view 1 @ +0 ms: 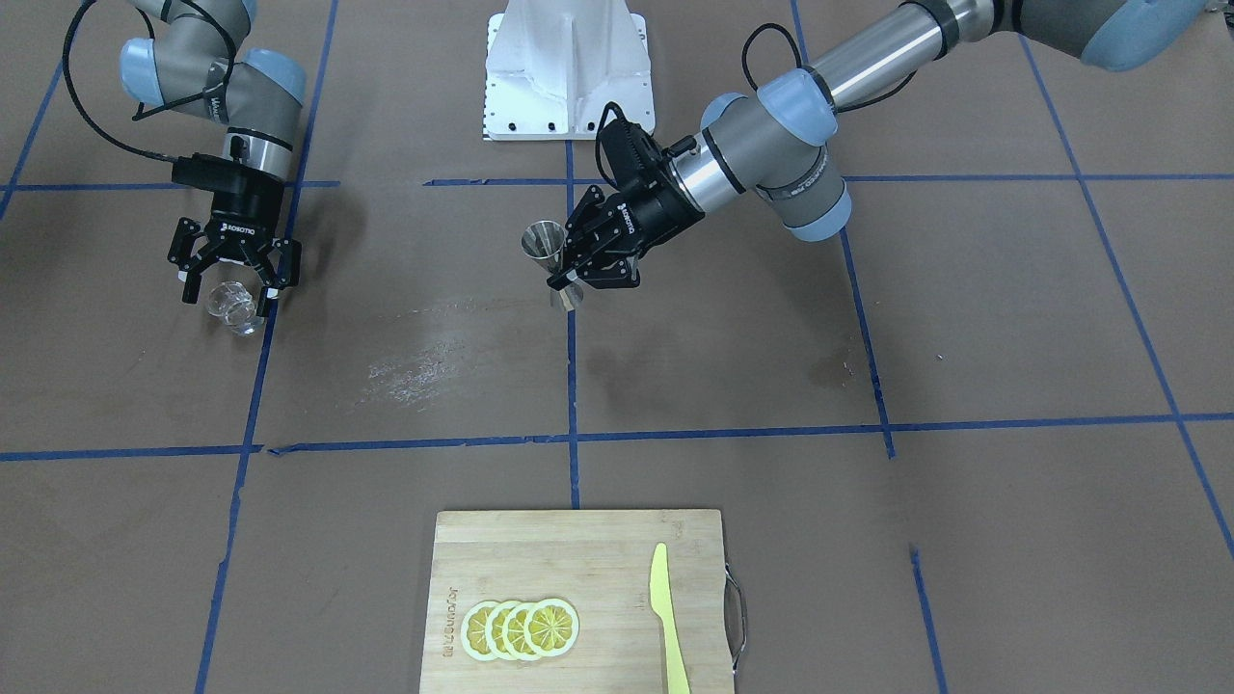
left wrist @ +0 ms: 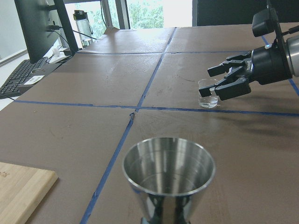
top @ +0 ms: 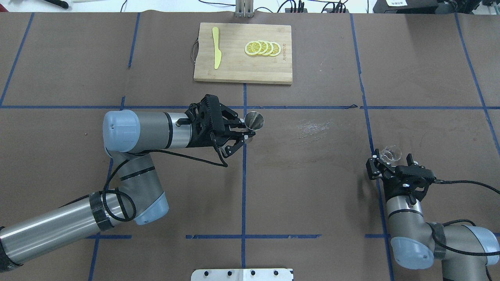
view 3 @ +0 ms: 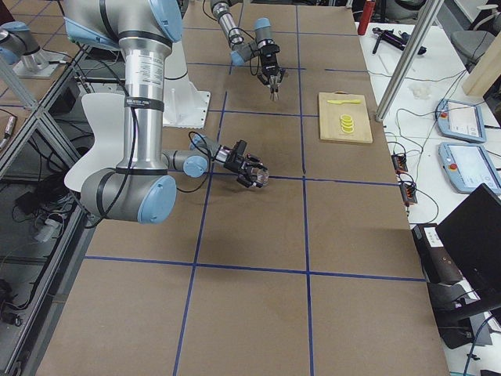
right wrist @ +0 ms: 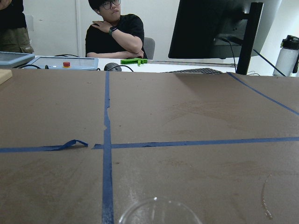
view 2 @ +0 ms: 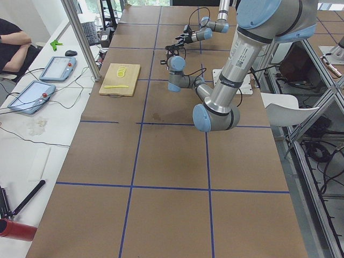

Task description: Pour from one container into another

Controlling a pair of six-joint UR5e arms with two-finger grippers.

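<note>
My gripper will tip the clear glass cup (view 1: 236, 306), and I expect clear liquid inside to run toward the cup's rim, because bright glints (view 1: 245, 320) show low in the cup.
The metal jigger (top: 254, 120) is upright, mouth up, and my left gripper (top: 247, 130) is shut on its waist near the table's middle. The front view shows the same jigger (view 1: 546, 241) and left gripper (view 1: 576, 273). In the left wrist view the jigger's (left wrist: 168, 175) open cone fills the foreground. The clear glass cup (top: 391, 153) stands on the table at the robot's right. My right gripper (top: 391, 157) is open, its fingers either side of the cup with gaps. The cup (view 1: 232, 305), the right gripper (view 1: 229, 285) and the cup's rim (right wrist: 159, 212) also show in other views.
A wooden cutting board (top: 238, 70) at the far edge carries several lemon slices (top: 262, 48) and a yellow knife (top: 216, 53). A pale smear (top: 312, 128) marks the table between the arms. The white robot base (view 1: 569, 67) is behind. A seated person (right wrist: 114, 32) is beyond the table.
</note>
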